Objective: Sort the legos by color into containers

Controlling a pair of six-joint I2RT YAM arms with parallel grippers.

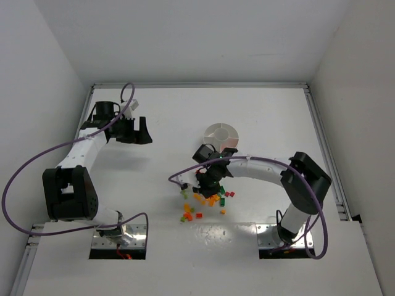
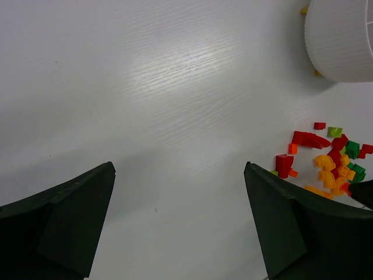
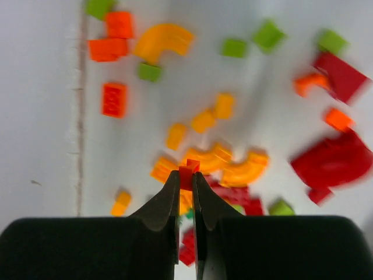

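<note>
My right gripper continues to the dish's pink-tinted compartment (image 1: 229, 142) and lets go there, because its fingers are pinching only the orange lego (image 3: 187, 174) and the dish is open.
A scatter of small red, orange, yellow and green legos (image 1: 207, 198) lies on the white table in front of the round white divided dish (image 1: 221, 135). My right gripper (image 3: 186, 177) hangs over the pile, shut on a tiny orange lego (image 3: 188, 172) pinched at its fingertips. Below it lie yellow curved pieces (image 3: 245, 168) and a large red piece (image 3: 332, 160). My left gripper (image 2: 179, 169) stands wide open over bare table at the far left, holding nothing. In the left wrist view the pile (image 2: 329, 160) and the dish's ribbed wall (image 2: 341, 41) show at the right.
The right arm (image 1: 265, 169) arches from its base over the pile. The left arm (image 1: 80, 154) reaches up the left side, a purple cable looping round it. A raised rail (image 1: 321, 135) borders the table at the right and back.
</note>
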